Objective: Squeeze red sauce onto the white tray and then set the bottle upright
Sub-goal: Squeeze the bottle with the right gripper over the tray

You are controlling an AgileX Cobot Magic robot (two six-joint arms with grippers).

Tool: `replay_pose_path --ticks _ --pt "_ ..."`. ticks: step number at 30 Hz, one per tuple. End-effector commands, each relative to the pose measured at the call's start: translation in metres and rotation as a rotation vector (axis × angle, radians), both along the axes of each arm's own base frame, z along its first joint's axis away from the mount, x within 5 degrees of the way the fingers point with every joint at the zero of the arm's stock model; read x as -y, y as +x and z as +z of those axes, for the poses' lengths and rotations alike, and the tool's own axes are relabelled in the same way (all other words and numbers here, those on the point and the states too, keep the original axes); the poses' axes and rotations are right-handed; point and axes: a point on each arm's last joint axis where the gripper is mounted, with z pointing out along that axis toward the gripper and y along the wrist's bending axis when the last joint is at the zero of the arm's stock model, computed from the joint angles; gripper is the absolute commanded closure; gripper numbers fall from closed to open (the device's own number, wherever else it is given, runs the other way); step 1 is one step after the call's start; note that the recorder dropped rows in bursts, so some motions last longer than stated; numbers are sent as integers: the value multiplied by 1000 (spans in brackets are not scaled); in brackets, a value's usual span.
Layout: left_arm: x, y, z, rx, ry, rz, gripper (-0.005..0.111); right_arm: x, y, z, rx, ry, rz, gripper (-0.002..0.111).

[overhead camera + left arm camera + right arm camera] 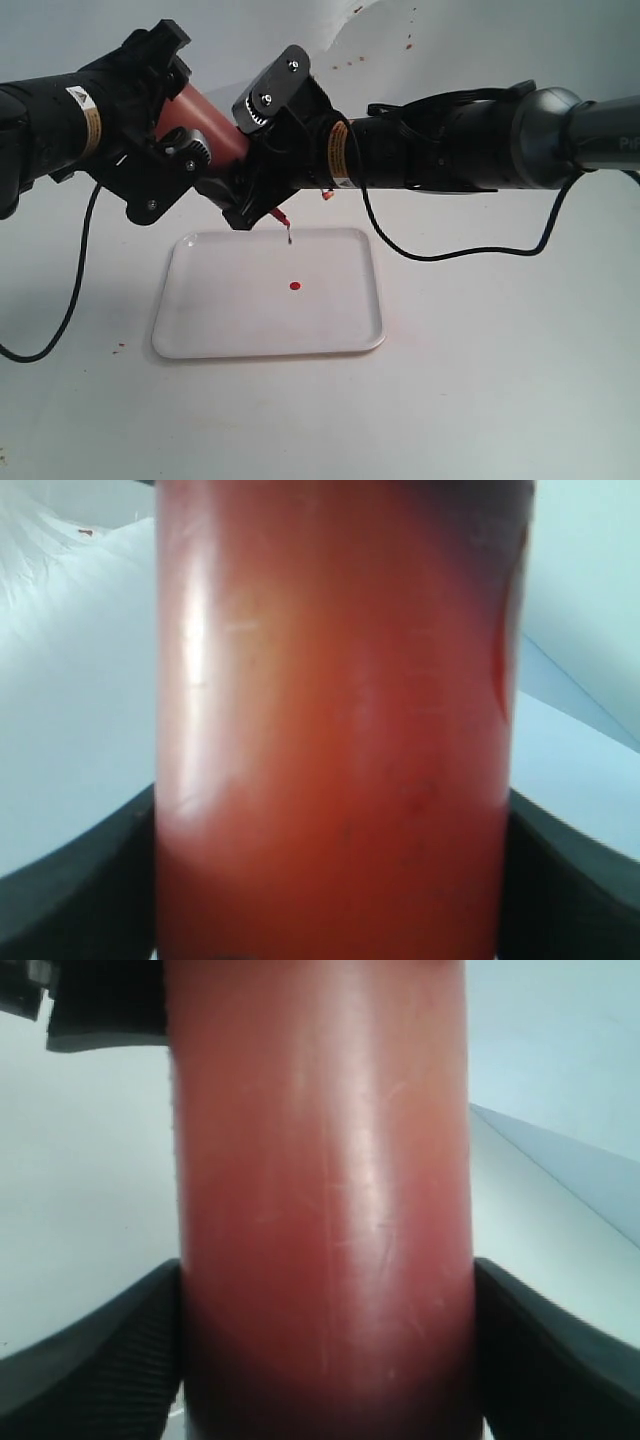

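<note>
The nozzle (281,216) points down and both grippers hold the bottle (208,122), so after squeezing, my right gripper should move away and let my left gripper turn the nozzle up.
The orange-red squeeze bottle (205,122) hangs tilted above the white tray (230,320), its thin red nozzle (283,222) pointing down over the tray's middle. A dark drop clings to the nozzle tip. One small round blob of red sauce (294,287) lies near the tray's middle. My left gripper (175,125) is shut on the bottle's body near its base. My right gripper (255,165) is shut on the bottle nearer the cap. The bottle (335,730) fills the left wrist view, black fingers (70,880) pressed on both sides; likewise the bottle (320,1210) and fingers (90,1360) in the right wrist view.
Both arms and their black cables (450,250) hang over the white table (500,380). Brownish-red specks of old splatter (350,62) dot the white backdrop behind, and a few lie on the table at the left (120,345).
</note>
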Motion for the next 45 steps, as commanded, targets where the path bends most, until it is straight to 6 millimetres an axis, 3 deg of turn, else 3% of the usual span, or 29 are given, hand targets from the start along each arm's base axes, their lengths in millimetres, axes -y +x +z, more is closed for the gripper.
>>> replay_pose_path --ticks 1,4,6,10,19,23,26,28,30,32,33,45 --pt "4 -1 6 8 -28 -17 107 -5 -3 10 -42 115 14 105" --pt "4 -1 6 8 -28 -17 107 -5 -3 10 -22 102 23 86" --pt "4 -1 6 8 -28 -17 107 -5 -3 10 -22 102 23 63" --pt "4 -1 6 8 -28 -17 107 -5 -3 10 -9 96 27 4" --pt "4 -1 6 8 -28 -17 107 -4 -2 9 -9 92 18 3" --pt "4 -1 6 8 -28 -17 107 -2 1 6 -10 54 -20 7" --pt "4 -1 6 8 -28 -17 107 0 3 4 -11 24 -51 20" --pt "4 -1 6 8 -28 -17 107 1 4 3 -13 13 -66 40" --pt "4 -1 6 8 -28 -17 107 1 4 3 -13 12 -65 66" --pt "4 -1 6 8 -28 -17 107 1 4 3 -12 16 -59 99" --pt "4 -1 6 8 -28 -17 107 0 3 3 -16 22 -56 108" --pt "4 -1 6 8 -28 -17 107 0 3 4 -16 27 -53 107"
